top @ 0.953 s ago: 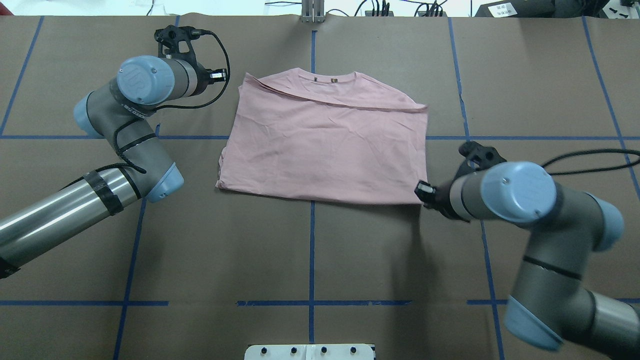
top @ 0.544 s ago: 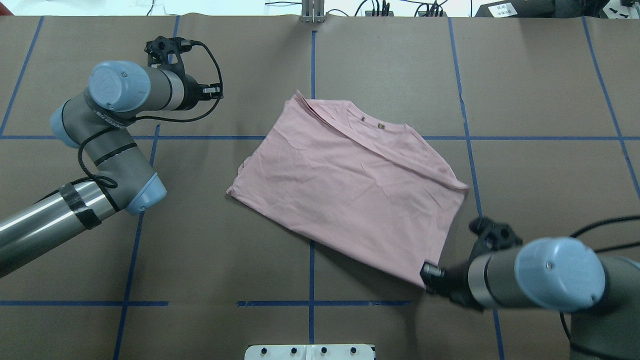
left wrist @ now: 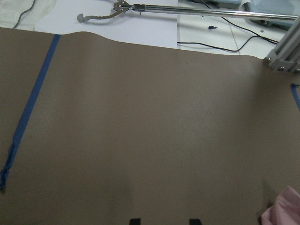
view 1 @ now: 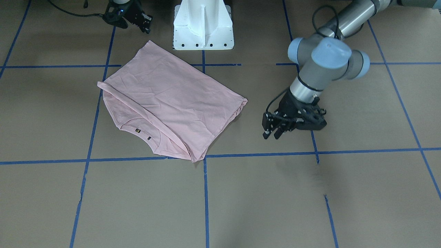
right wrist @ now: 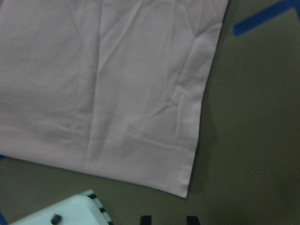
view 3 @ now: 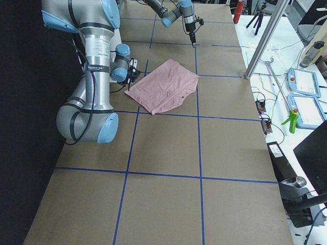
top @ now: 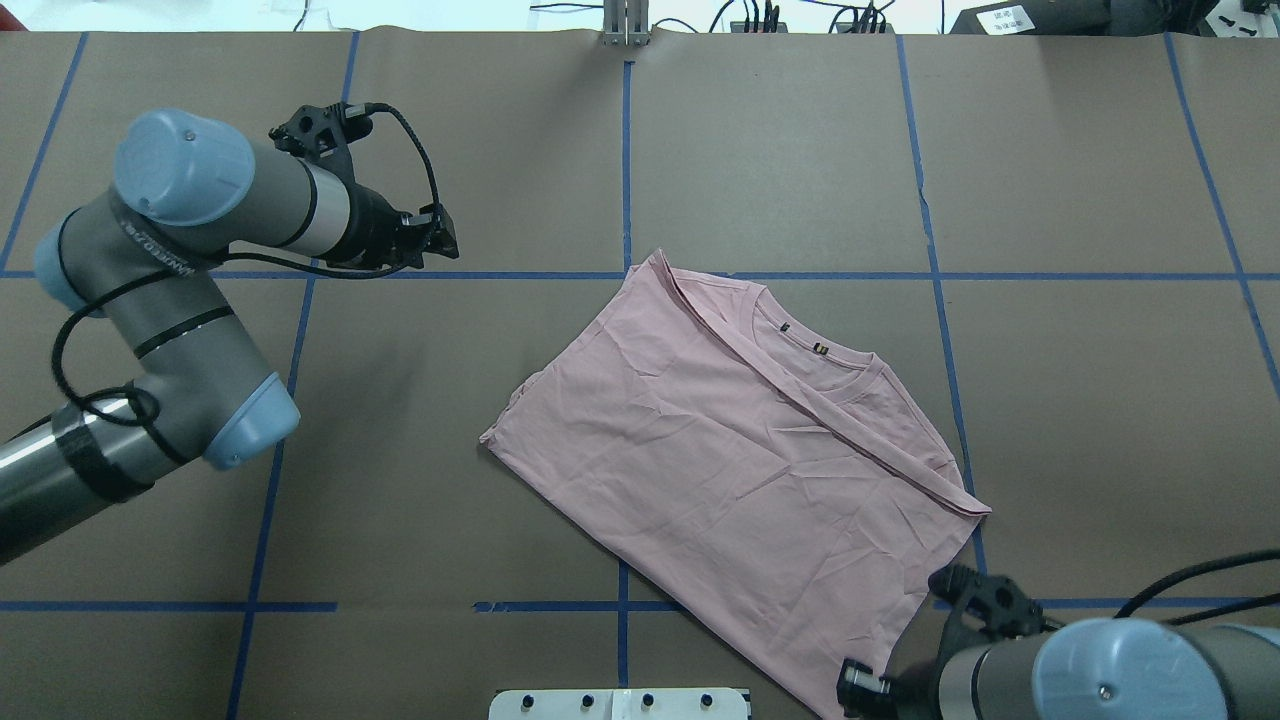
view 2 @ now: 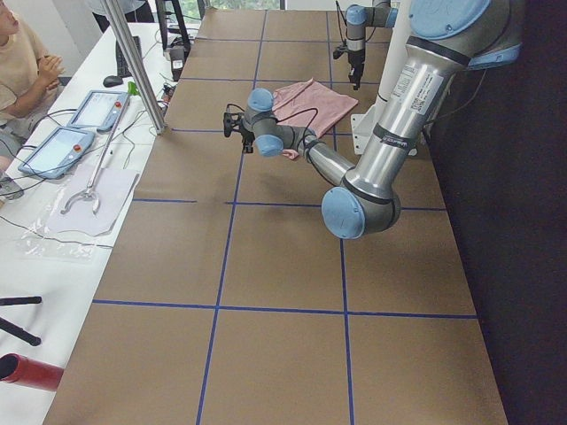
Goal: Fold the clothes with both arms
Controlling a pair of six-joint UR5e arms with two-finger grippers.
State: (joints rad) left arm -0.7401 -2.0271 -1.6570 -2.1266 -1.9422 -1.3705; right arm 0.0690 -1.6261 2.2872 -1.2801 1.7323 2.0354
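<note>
The pale pink T-shirt (view 1: 175,93) will turn in one piece and stay folded when I pull its corner, because folded layers (view 1: 236,113) lie closely on top of each other along the T-shirt's edge.
The pale pink T-shirt (top: 740,470) lies folded and flat on the brown table, plain side up, turned at an angle with its collar (top: 815,365) to the far right. It also shows in the front view (view 1: 172,100). My right gripper (top: 852,690) is at the shirt's near corner by the base. In the right wrist view its fingertips (right wrist: 146,219) stand apart with that corner (right wrist: 185,192) lying on the table just ahead of them. My left gripper (top: 445,235) is open and empty, well left of the shirt; it also shows in the front view (view 1: 272,132).
The white pedestal base (top: 620,703) stands at the near edge, close to the shirt's near corner. Blue tape lines (top: 624,180) grid the table. An aluminium post (top: 625,25) and cables sit at the far edge.
The shirt has slid toward the robot's base and to the right, turning clockwise, with my right gripper at its corner. My left arm has drawn back toward the near side and risen a little.
</note>
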